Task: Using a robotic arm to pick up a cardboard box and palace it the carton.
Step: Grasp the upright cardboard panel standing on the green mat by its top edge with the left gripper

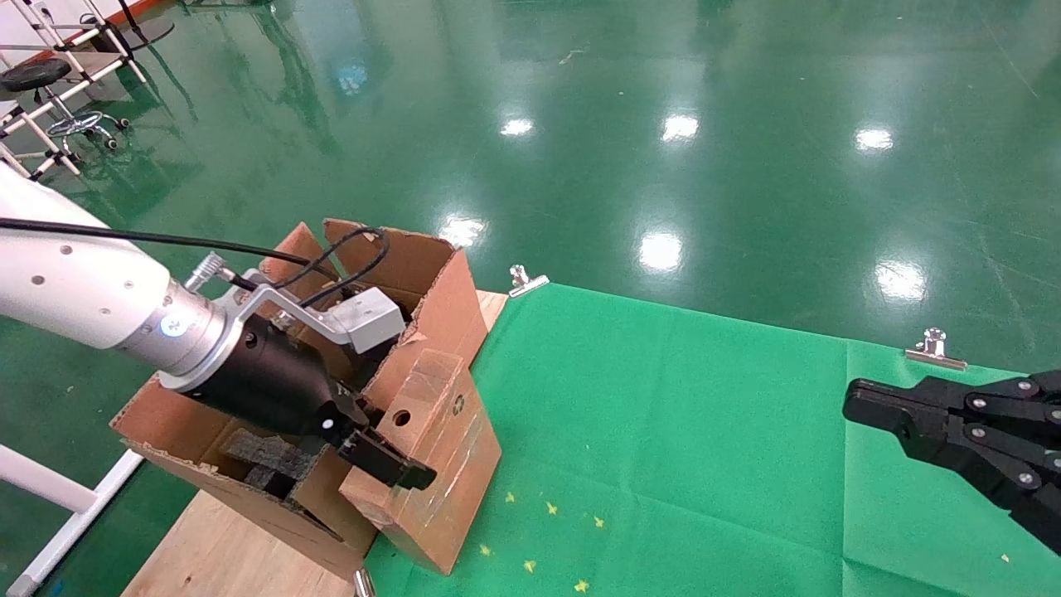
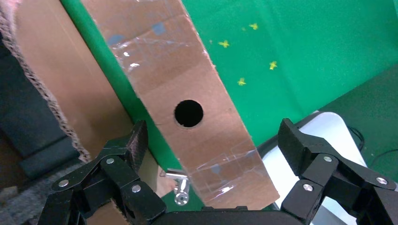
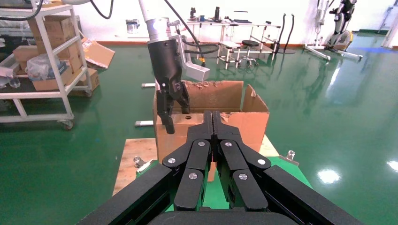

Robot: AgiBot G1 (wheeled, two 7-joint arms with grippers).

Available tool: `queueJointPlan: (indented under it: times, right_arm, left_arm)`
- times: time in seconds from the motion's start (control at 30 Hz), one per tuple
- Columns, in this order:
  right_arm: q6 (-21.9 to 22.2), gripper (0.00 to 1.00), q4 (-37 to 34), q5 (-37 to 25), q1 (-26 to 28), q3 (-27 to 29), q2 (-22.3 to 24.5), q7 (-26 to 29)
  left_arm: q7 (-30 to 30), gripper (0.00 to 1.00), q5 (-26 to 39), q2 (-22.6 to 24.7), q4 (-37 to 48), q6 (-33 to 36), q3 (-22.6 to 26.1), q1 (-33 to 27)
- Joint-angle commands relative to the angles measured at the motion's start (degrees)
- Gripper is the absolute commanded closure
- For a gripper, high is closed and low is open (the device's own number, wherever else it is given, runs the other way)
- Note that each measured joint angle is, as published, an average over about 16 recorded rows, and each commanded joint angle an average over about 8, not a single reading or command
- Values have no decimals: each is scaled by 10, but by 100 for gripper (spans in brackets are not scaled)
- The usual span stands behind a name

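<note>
The cardboard box [image 1: 459,497] is standing next to the carton, far from my right gripper. My left gripper should take hold of the box's upper end [image 1: 423,423] and raise the box over the carton's side.
The cardboard box [image 1: 439,464] is slim and brown, with a round hole and clear tape. It stands upright on the green mat, just clear of the outer right wall of the carton [image 1: 431,274]. The robotic arm's left gripper [image 1: 390,444] straddles the box's upper end. In the left wrist view the box [image 2: 187,70] runs between the two spread fingers [image 2: 136,140] with a gap on each side, so the left gripper [image 2: 213,140] is open. Black foam blocks [image 1: 265,456] lie inside the carton. My right gripper [image 1: 862,406] hovers shut at the far right, holding nothing.
A green mat [image 1: 704,431] covers the table and is held by metal clips [image 1: 526,280] [image 1: 935,347]. Bare wooden board [image 1: 215,555] shows under the carton. Shiny green floor lies beyond. The right wrist view shows a shelf cart [image 3: 42,70] far behind.
</note>
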Motion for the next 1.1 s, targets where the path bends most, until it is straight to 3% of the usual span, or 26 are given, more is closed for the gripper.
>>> queueJointPlan:
  times: [0.03, 0.2, 0.27, 1.1]
  right_arm:
    - [0, 0, 0, 0, 0, 0, 0, 0]
    - [0, 0, 0, 0, 0, 0, 0, 0]
    - [0, 0, 0, 0, 0, 0, 0, 0]
    - [0, 0, 0, 0, 0, 0, 0, 0]
  left_arm:
    - [-6, 22, -2, 2, 1, -2, 11, -3]
    - [-15, 85, 0, 6, 2, -1, 23, -8]
    - [-16, 100, 1, 6, 3, -1, 24, -9]
    - [-9, 100, -1, 4, 2, -1, 15, -4]
